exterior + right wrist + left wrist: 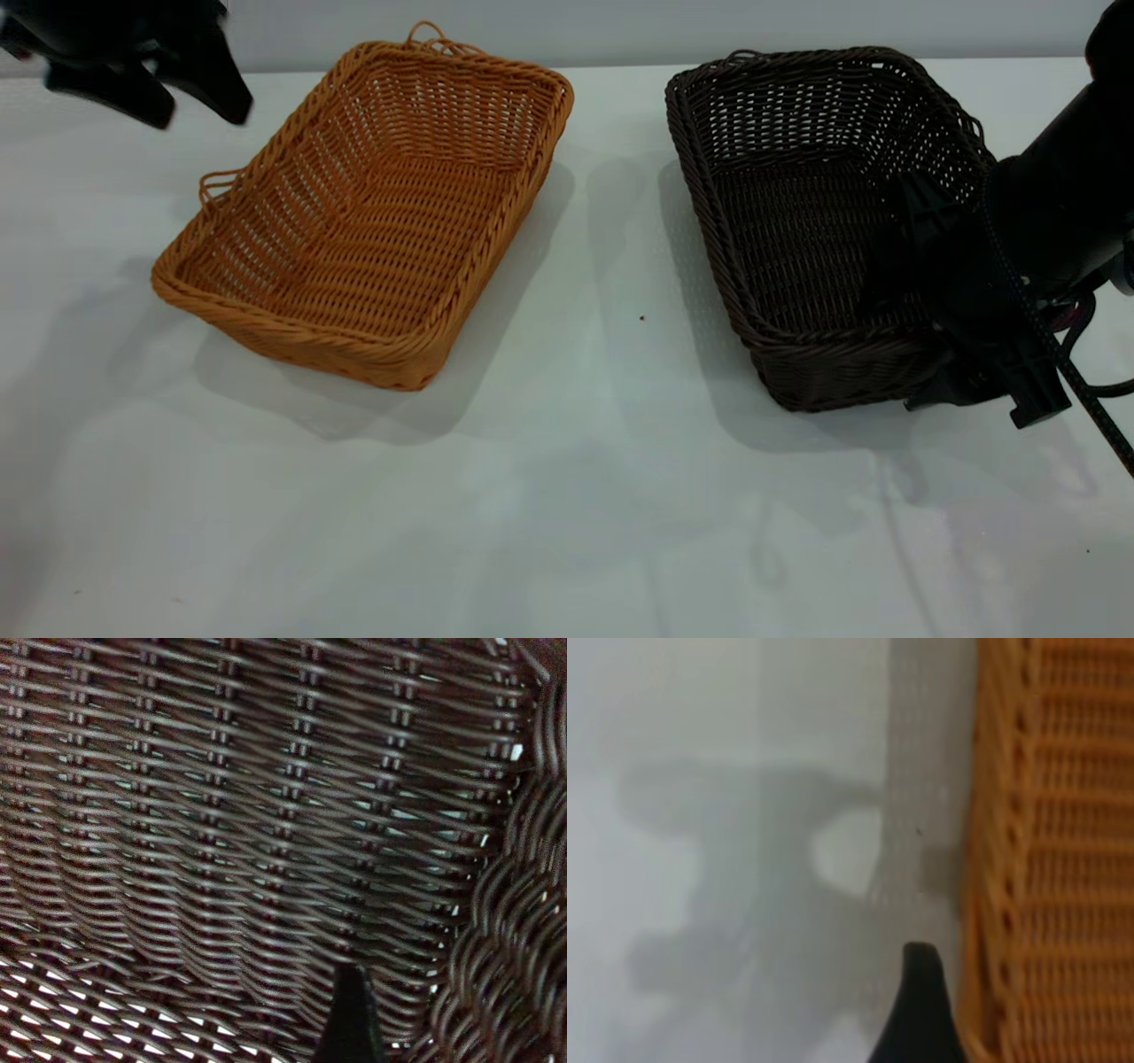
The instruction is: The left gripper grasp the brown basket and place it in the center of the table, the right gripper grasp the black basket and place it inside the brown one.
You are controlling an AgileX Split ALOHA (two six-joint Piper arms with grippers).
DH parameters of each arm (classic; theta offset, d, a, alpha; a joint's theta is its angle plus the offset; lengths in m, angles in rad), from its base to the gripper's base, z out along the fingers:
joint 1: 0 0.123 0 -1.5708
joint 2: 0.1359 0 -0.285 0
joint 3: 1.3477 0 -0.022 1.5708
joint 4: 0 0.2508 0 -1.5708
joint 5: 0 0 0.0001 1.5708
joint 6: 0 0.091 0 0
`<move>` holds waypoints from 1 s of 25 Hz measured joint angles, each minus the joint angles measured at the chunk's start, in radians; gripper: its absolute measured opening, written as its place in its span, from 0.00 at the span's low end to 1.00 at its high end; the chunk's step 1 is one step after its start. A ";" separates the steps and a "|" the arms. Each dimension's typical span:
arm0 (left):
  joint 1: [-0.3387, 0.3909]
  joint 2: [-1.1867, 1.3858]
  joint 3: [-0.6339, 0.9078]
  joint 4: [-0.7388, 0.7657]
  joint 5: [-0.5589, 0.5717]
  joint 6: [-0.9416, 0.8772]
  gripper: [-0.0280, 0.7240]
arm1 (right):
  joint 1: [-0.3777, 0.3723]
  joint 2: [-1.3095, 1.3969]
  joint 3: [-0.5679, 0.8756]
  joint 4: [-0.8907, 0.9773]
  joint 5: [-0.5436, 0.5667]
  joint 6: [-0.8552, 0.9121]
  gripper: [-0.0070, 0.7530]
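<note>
The brown basket (372, 234) is crooked and off center. My left gripper should grab its long side (251, 179) and set it squarely in the center of the table before the black basket comes.
The brown basket (372, 213) lies on the white table (567, 496), left of centre, slightly turned. My left gripper (197, 113) hangs open and empty above the table's far left, beside the basket's far left corner. In the left wrist view one of its fingers (921, 1019) is just outside the basket's rim (983, 904). The black basket (797, 230) lies at the right. My right gripper (943, 341) is open at its near right corner, straddling the wall. One finger (353, 1023) is inside, apart from the braided rim (514, 948); the other is hidden.
A bare strip of table (620, 266) separates the two baskets. The right arm's black cable (1072, 372) trails down past the black basket's near right corner. The table's far edge (620, 66) runs just behind both baskets.
</note>
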 joint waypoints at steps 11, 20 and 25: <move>-0.072 0.207 -0.057 -0.001 -0.104 0.004 0.62 | 0.000 0.025 0.000 0.000 0.000 0.000 0.59; -0.073 0.209 -0.058 -0.005 -0.109 0.007 0.14 | 0.000 0.034 0.000 0.010 -0.004 0.009 0.15; -0.073 0.209 -0.059 0.031 -0.115 0.034 0.14 | -0.005 0.019 -0.004 0.002 0.009 -0.001 0.14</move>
